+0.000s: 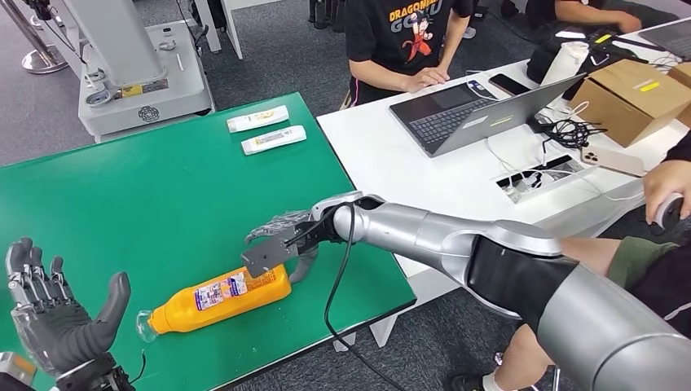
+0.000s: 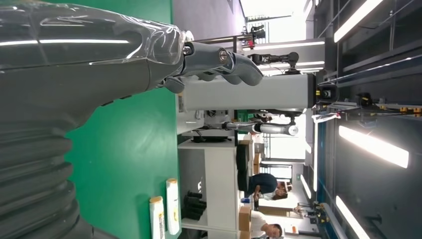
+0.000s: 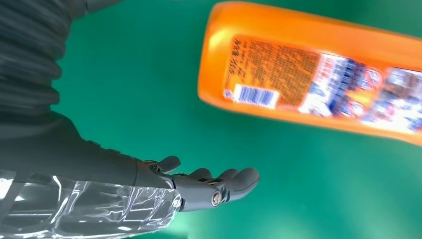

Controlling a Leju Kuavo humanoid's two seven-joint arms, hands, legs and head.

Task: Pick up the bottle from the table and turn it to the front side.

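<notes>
My gripper will turn and lift the orange bottle, and I expect a blue label to be hidden underneath, because the barcode label is facing up.
An orange bottle with a clear cap lies on its side near the front edge of the green table, its barcode label facing up. My right hand hovers over the bottle's base end, fingers spread, holding nothing. In the right wrist view the bottle lies a short way off the fingers, with green table between them. My left hand is raised at the front left, palm open, fingers apart, to the left of the bottle's cap. In the left wrist view its fingers hold nothing.
Two white tubes lie at the table's far right corner. A white desk with a laptop, cables and boxes stands to the right, with people seated around it. A grey machine base stands behind the table.
</notes>
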